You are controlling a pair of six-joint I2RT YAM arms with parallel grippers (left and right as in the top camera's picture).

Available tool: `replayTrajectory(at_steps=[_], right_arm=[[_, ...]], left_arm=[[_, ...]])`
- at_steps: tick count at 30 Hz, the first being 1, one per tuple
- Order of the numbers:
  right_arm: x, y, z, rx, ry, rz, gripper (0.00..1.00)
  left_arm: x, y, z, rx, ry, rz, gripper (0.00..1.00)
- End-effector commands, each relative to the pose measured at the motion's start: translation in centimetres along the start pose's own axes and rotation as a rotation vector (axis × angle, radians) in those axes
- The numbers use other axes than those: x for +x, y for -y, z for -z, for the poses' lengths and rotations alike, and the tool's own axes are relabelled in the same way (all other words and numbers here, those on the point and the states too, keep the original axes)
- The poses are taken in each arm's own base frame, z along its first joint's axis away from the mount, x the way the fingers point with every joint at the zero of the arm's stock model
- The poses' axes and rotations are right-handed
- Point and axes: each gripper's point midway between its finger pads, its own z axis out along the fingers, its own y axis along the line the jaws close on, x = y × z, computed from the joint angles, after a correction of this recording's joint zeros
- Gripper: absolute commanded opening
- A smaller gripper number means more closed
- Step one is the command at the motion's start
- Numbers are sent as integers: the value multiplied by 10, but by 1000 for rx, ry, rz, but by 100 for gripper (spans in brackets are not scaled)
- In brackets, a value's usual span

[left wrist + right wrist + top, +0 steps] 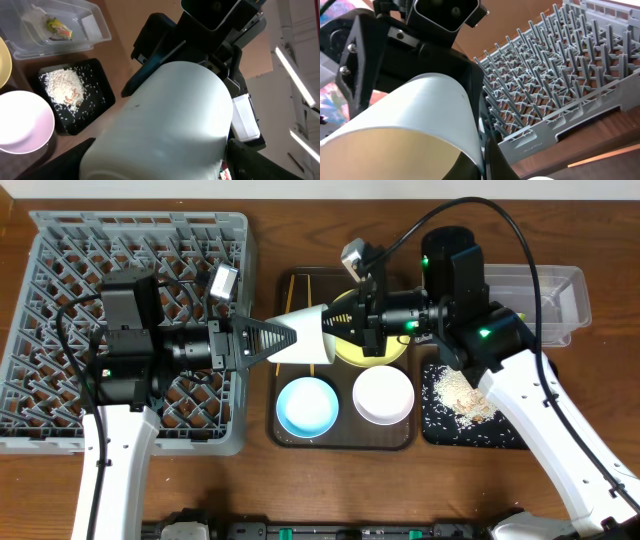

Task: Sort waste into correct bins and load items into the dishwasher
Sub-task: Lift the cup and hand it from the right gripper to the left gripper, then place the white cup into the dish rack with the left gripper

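Note:
I am pinching the white cup's rim (327,334) with my right gripper across from the dish rack (198,415), so I should open it and let my left gripper lay the cup there.
The white cup (312,330) hangs on its side above the brown serving tray, held between both grippers. My left gripper (290,337) reaches from the left and is shut on the cup's body (165,125). My right gripper (358,320) reaches from the right and pinches the cup's rim (420,105). The yellow plate (345,352), light blue bowl (306,406), white bowl (383,395) and chopsticks (308,288) lie on the serving tray. The snack wrapper (59,29) and a pale scrap (34,19) lie in the clear tub (560,305). The grey dish rack (60,280) is at the left.
The brown serving tray (345,442) sits mid-table. The black tray (500,435) at the right holds loose rice grains (460,390). The left arm's body hangs over the rack's right half. The rack's pegs (560,75) show beyond the cup in the right wrist view.

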Motion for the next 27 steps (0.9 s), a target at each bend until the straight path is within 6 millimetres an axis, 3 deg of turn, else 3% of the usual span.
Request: replayTrajectory(at_steps=[1,4,10,14,16,17,19,23,27], right_arm=[[-6,16,-1,103,19,13,1],[-6,14,-3,99,18,18,1],[-6,18,-3,124,22,19,2],[-7,19,-2,125,25,21,17],[-10,21,2,135,36,23,29],[-12,24,6,144,43,22,39],[-17,29,18,170,66,11,49],[-26,41,50,236,117,-35,54],[-19,49,64,274,109,-108,61]], left_arm=[[9,24,0,62,-37,-31,81],[9,25,0,62,-36,-32,77],[9,24,0,60,-36,-34,57],[2,14,-1,-2,1,-81,52],[-5,2,0,-73,40,-84,51],[-9,-4,1,-110,62,-85,52],[-16,-15,5,-174,101,-86,51],[-26,-29,16,-259,163,-72,47],[-33,-64,45,-472,272,-12,47]])
